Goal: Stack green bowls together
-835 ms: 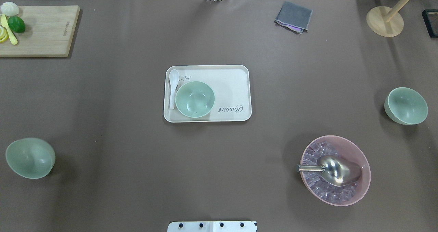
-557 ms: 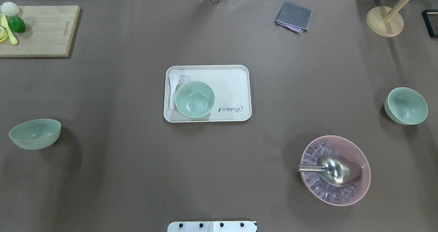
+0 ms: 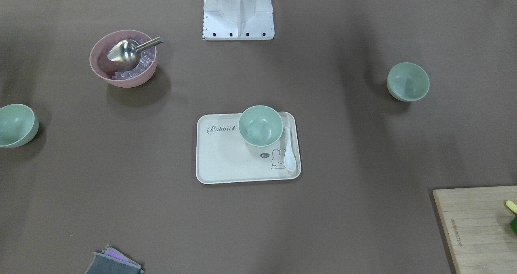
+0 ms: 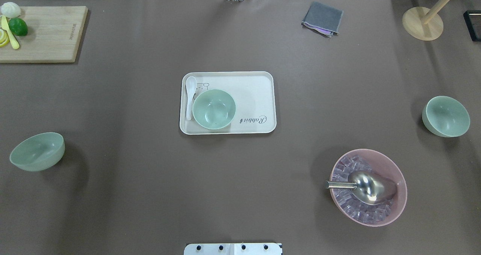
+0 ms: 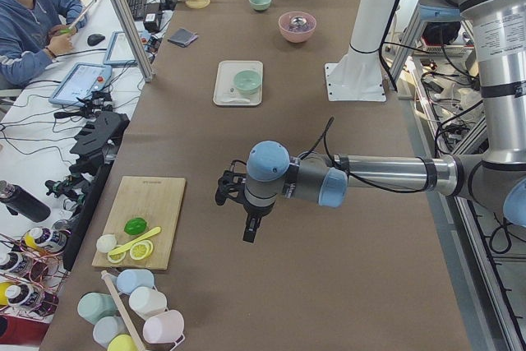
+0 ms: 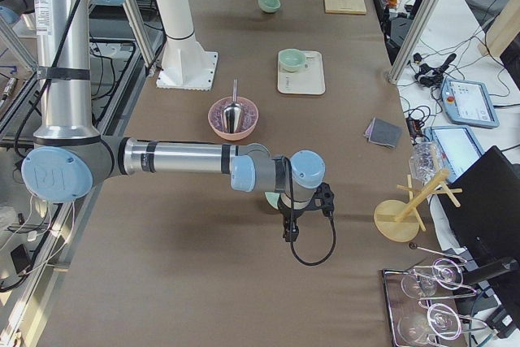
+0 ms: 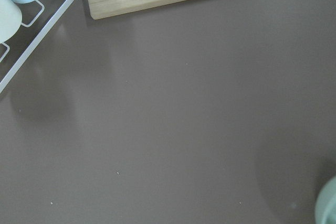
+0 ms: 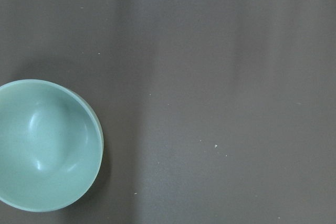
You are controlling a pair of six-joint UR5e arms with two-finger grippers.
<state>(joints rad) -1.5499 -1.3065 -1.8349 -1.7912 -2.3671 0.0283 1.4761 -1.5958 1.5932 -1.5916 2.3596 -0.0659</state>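
The tray's bowl (image 3: pixel 261 126) is empty and widens upward, so the pale green bowl (image 3: pixel 17 125) beside my right gripper will settle deep inside when I lower it.
Three pale green bowls stand apart. One (image 4: pixel 214 109) sits on the cream tray (image 4: pixel 255 93), next to a white spoon (image 4: pixel 189 95). One (image 4: pixel 37 151) is tilted on the table at the left of the overhead view. One (image 4: pixel 446 116) is at the right and also shows in the right wrist view (image 8: pixel 47 145). My left gripper (image 5: pixel 249 230) hangs over the left end of the table. My right gripper (image 6: pixel 290 229) hangs just beside the right bowl (image 6: pixel 270 199). Both show only in the side views, so I cannot tell whether they are open or shut.
A pink bowl (image 4: pixel 368 187) with ice cubes and a metal scoop (image 4: pixel 366 187) stands near the right bowl. A cutting board with fruit (image 4: pixel 45 33) is far left, a grey cloth (image 4: pixel 322 18) and a wooden stand (image 4: pixel 422 23) at the back. A cup rack (image 5: pixel 131 310) stands at the left end.
The left green bowl has shifted up the overhead view and changed its tilt, as if rocking. The tray, the other two bowls and the pink bowl have not moved.
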